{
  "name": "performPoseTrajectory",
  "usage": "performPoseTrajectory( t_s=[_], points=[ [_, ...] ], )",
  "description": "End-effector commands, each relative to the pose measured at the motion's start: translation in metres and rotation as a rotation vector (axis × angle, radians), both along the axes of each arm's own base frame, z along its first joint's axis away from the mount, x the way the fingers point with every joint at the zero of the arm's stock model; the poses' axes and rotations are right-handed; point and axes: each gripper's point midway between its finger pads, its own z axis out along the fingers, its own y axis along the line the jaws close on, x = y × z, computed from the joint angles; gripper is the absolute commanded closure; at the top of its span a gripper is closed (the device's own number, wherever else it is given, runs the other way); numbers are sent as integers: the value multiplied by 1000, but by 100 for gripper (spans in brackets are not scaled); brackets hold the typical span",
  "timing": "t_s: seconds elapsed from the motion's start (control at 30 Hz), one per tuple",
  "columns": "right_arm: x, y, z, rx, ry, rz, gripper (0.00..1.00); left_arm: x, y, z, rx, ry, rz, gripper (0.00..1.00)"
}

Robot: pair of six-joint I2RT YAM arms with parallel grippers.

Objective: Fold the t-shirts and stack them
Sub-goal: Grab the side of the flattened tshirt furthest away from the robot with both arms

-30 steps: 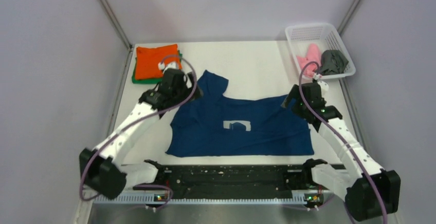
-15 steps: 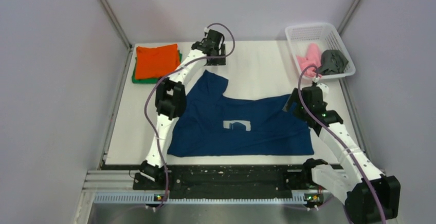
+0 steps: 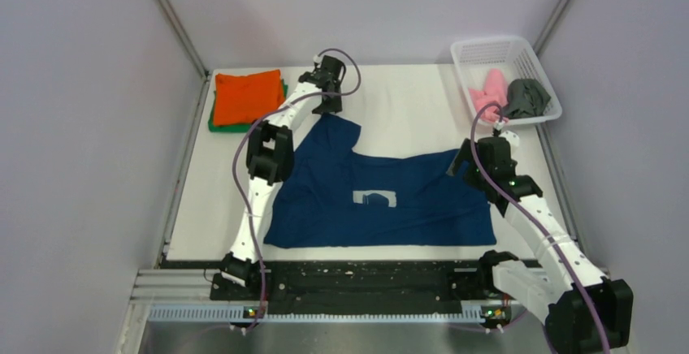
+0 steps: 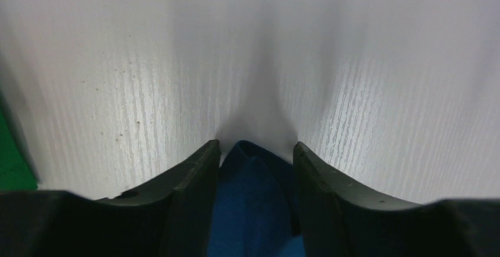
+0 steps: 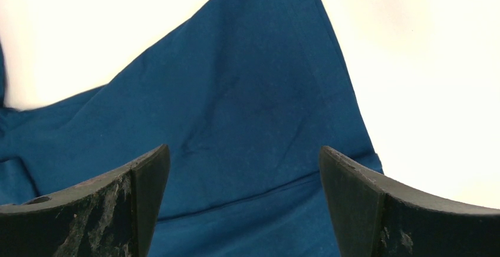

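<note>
My right gripper should take the opposite corner and help fold in the navy t-shirt's long edge (image 3: 404, 159), which stretches far from my left gripper at the sleeve tip.
The navy t-shirt (image 3: 422, 204) lies spread on the white table, its pale print (image 3: 375, 198) facing up. My left gripper (image 3: 327, 109) reaches far out to the shirt's upper sleeve; in the left wrist view its partly open jaws (image 4: 255, 148) straddle the sleeve's pointed navy tip (image 4: 253, 210). My right gripper (image 3: 460, 161) hovers wide open over the shirt's hem end at the right, holding nothing (image 5: 244, 157). A folded orange t-shirt (image 3: 246, 94) lies on a folded green one (image 3: 218, 124) at the back left.
A white mesh basket (image 3: 496, 49) at the back right holds a pink shirt (image 3: 486, 90) and a dark grey one (image 3: 526, 98). Grey walls close in both sides. A black rail (image 3: 366, 277) runs along the near edge.
My left arm swung from the shirt's left side out to the far middle, then drew back and down onto the upper sleeve tip. The right arm and the shirt have barely moved.
</note>
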Motion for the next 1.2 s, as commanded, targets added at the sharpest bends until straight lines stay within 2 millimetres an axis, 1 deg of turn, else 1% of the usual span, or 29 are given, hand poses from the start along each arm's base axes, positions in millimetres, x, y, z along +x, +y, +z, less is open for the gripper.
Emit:
performPoseTrajectory(
  t_s=[0.0, 0.07, 0.1, 0.17, 0.2, 0.23, 0.33, 0.4, 0.47, 0.5, 0.6, 0.63, 0.67, 0.83, 0.87, 0.97, 1.03, 1.17],
  points=[
    [7, 1, 2, 5, -28, 6, 6, -27, 8, -32, 25, 121, 2, 52],
    [7, 0, 0, 3, -25, 6, 6, -37, 13, -37, 46, 151, 3, 65],
    [8, 0, 0, 2, -23, 4, 6, -40, 17, -36, 57, 157, 8, 71],
    [8, 1, -2, 3, -18, 7, 6, -47, 24, -38, 87, 178, 19, 85],
    [8, 1, -3, 3, -14, 7, 6, -50, 26, -38, 101, 185, 25, 95],
    [8, 1, -5, 2, -13, 5, 6, -52, 29, -38, 110, 192, 29, 100],
    [11, 1, -10, -3, -4, 5, 7, -54, 32, -33, 120, 192, 32, 100],
    [14, -4, -14, -30, 5, -8, 8, -53, 32, -22, 117, 173, 35, 100],
    [21, -9, -14, -62, 23, -30, 8, -53, 29, -5, 96, 150, 30, 100],
    [26, -12, -12, -77, 30, -44, 9, -53, 27, 10, 78, 128, 28, 100],
    [48, -22, -10, -140, 52, -104, 10, -56, 22, 41, 23, 79, 23, 100],
    [55, -24, -17, -163, 86, -116, 10, -58, 20, 49, 2, 65, 22, 100],
    [65, -24, -17, -176, 96, -126, 11, -63, 18, 56, -20, 56, 17, 100],
    [110, -27, -38, -235, 179, -185, 21, -86, 5, 83, -103, 4, -14, 100],
    [119, -28, -39, -247, 185, -203, 23, -91, 3, 94, -115, -15, -16, 100],
    [133, -34, -52, -299, 226, -232, 25, -107, -1, 106, -128, -37, -27, 100],
    [139, -36, -59, -323, 241, -243, 27, -117, -4, 111, -139, -54, -41, 100],
    [138, -39, -73, -353, 278, -255, 32, -136, -6, 117, -153, -66, -57, 100]
  ],
)
